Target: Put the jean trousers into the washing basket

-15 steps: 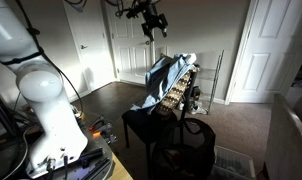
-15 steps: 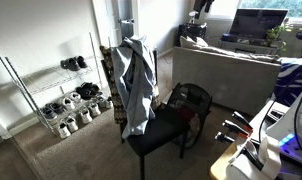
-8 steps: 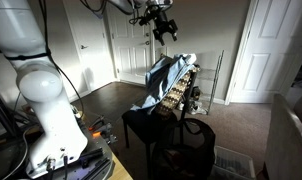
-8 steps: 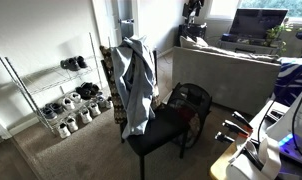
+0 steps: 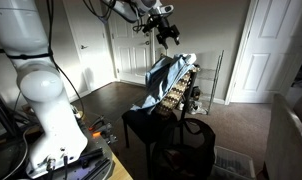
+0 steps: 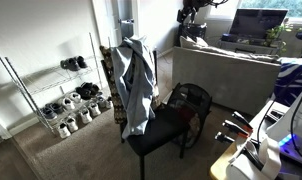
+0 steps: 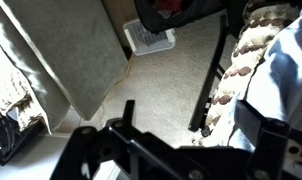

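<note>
I should swing my open gripper over the chair's tall back (image 6: 137, 46) before I lower it to take the jean trousers, because it is pointing at the carpet (image 7: 163, 88) beside the chair.
The jean trousers (image 5: 168, 78) (image 6: 137, 80) hang limp over the tall back of a black chair (image 6: 163, 130), on top of a brown-and-cream woven object (image 7: 241, 55). In the wrist view the denim (image 7: 293, 70) fills the right edge. The black washing basket (image 6: 189, 100) (image 5: 198, 142) stands on the carpet just behind the chair, and it also shows at the top of the wrist view (image 7: 186, 10). My gripper (image 5: 167, 28) (image 6: 188, 12) (image 7: 189, 132) hovers high above the trousers, apart from them. It is open and empty.
A wire shoe rack (image 6: 61, 95) lines the wall. A sofa (image 6: 231, 65) stands at the back, with white doors (image 5: 261, 50) beyond the chair. A small clear plastic box sits on the carpet. The robot's white base (image 5: 52, 152) and a cluttered table edge (image 6: 256, 145) are close by.
The gripper has drifted sideways up high towards the spot above the trousers and has turned a little. Its jaws stay open. The trousers and the basket have not moved.
</note>
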